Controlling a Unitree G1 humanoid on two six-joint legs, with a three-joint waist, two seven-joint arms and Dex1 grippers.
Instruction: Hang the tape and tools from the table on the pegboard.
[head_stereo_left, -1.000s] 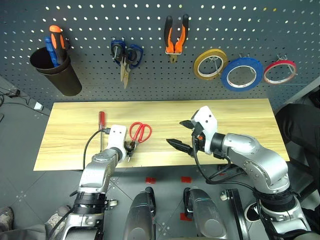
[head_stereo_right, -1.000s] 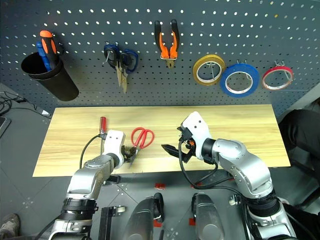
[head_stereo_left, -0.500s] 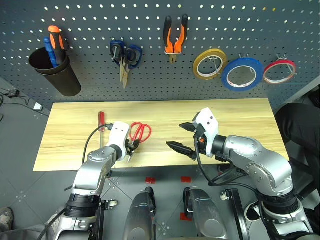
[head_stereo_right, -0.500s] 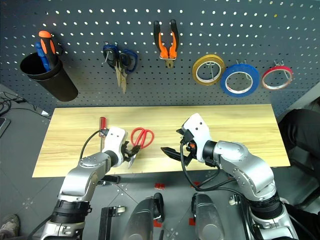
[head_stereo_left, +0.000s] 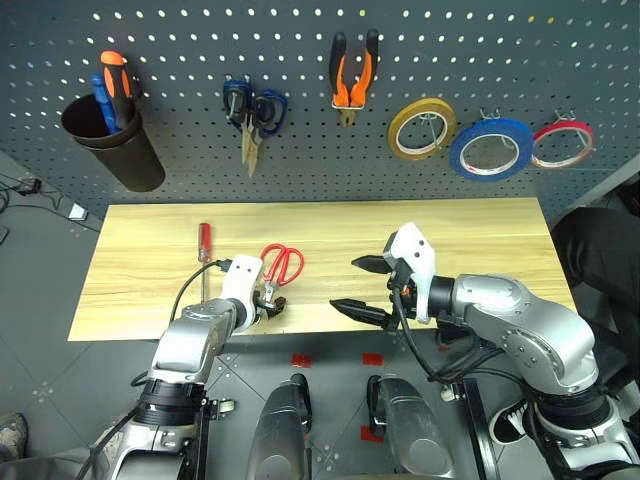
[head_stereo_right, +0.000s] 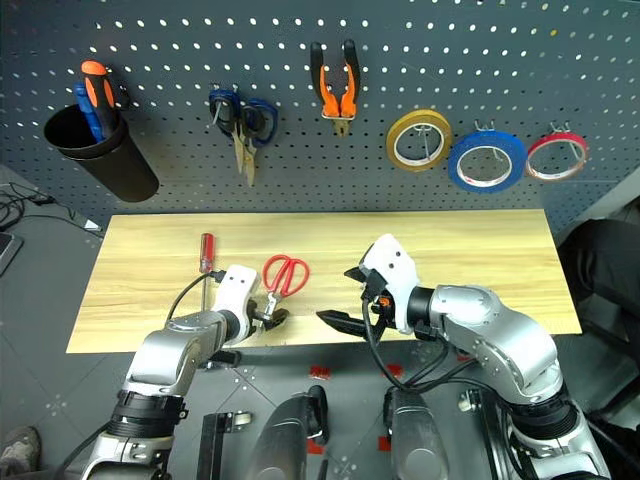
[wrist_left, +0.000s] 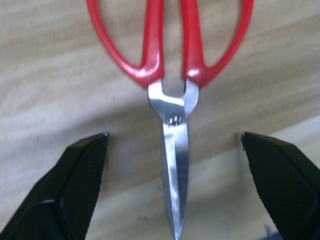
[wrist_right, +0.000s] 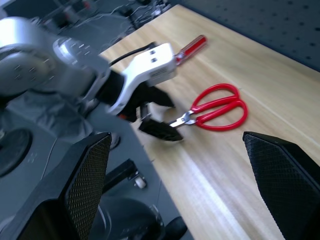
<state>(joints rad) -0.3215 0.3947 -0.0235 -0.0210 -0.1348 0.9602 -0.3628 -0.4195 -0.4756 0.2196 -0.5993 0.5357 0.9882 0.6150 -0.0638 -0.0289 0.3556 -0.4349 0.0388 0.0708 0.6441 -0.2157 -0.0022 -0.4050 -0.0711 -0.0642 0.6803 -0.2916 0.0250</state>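
I expect the scissors (head_stereo_left: 282, 266) to stay shut when I pinch their blades and lift, because the blades already lie together, one over the other.
Red-handled scissors (head_stereo_left: 282, 264) lie flat on the light wood table (head_stereo_left: 480, 230), blades toward the front edge. My left gripper (head_stereo_left: 268, 305) is open, its two fingers standing either side of the blades (wrist_left: 175, 150) without touching them. A slim screwdriver with a red handle (head_stereo_left: 203, 244) lies just left of it. My right gripper (head_stereo_left: 352, 287) hovers open and holds nothing, over the table's front middle, pointing toward the left gripper (wrist_right: 155, 120). On the pegboard (head_stereo_left: 180, 160) hang the orange-and-black pliers (head_stereo_left: 352, 75) and the blue tape (head_stereo_left: 490, 148).
A black cup (head_stereo_left: 115, 150) at the pegboard's left holds orange and blue screwdrivers. Dark blue scissors (head_stereo_left: 253, 110), a yellow tape ring (head_stereo_left: 421, 128) and a thin red tape ring (head_stereo_left: 562, 145) also hang there. The table's right half lies bare.
My left gripper's fingers have spread wide around the scissors' blades. The scissors have stayed flat on the table. My right gripper has stayed open.
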